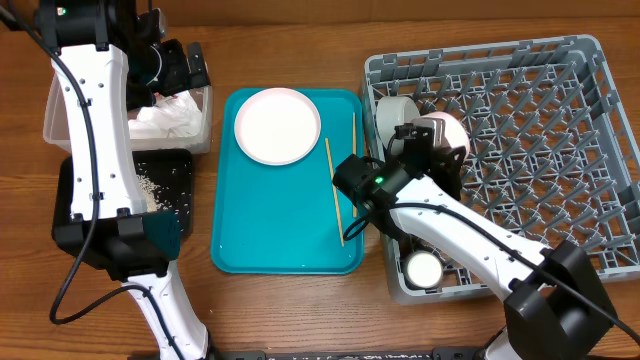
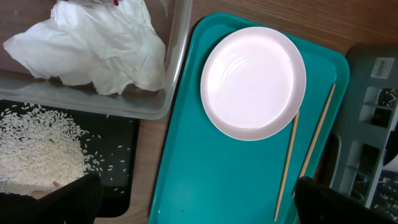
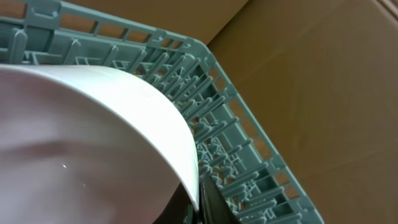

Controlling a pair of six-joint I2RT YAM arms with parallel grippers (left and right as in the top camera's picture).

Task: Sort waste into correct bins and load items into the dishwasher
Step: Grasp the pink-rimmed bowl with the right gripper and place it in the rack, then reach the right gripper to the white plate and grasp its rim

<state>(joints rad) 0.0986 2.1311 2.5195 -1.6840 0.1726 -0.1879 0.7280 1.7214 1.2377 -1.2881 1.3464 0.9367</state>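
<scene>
I keep lowering the pale pink bowl (image 1: pixel 452 132) with my right gripper, since it is on edge beside the white bowl, and let go of it among the rack's wires (image 1: pixel 484 172).
My right gripper (image 1: pixel 428 140) (image 3: pixel 199 200) is shut on the rim of a pale pink bowl (image 1: pixel 447 130) (image 3: pixel 93 143) and holds it on edge inside the grey dish rack (image 1: pixel 560 60) (image 3: pixel 249 130), at its left side. My left gripper (image 1: pixel 188 68) (image 2: pixel 199 211) is open and empty, above the clear tub (image 1: pixel 52 125) (image 2: pixel 177 56). The tub holds the crumpled napkin (image 1: pixel 165 118) (image 2: pixel 93 50) and a bit of red wrapper (image 2: pixel 114 2). Rice (image 1: pixel 150 185) (image 2: pixel 37 146) lies in the black tray (image 1: pixel 185 165) (image 2: pixel 121 168). A white plate (image 1: pixel 277 125) (image 2: pixel 253 81) and two chopsticks (image 1: pixel 333 190) (image 2: pixel 289 162) lie on the teal tray (image 1: pixel 280 245) (image 2: pixel 211 174).
A white bowl (image 1: pixel 394 112) stands on its side at the rack's left end. A white cup (image 1: pixel 422 268) sits in the rack's near-left corner, under my right arm. My left arm's white links cover part of the black tray.
</scene>
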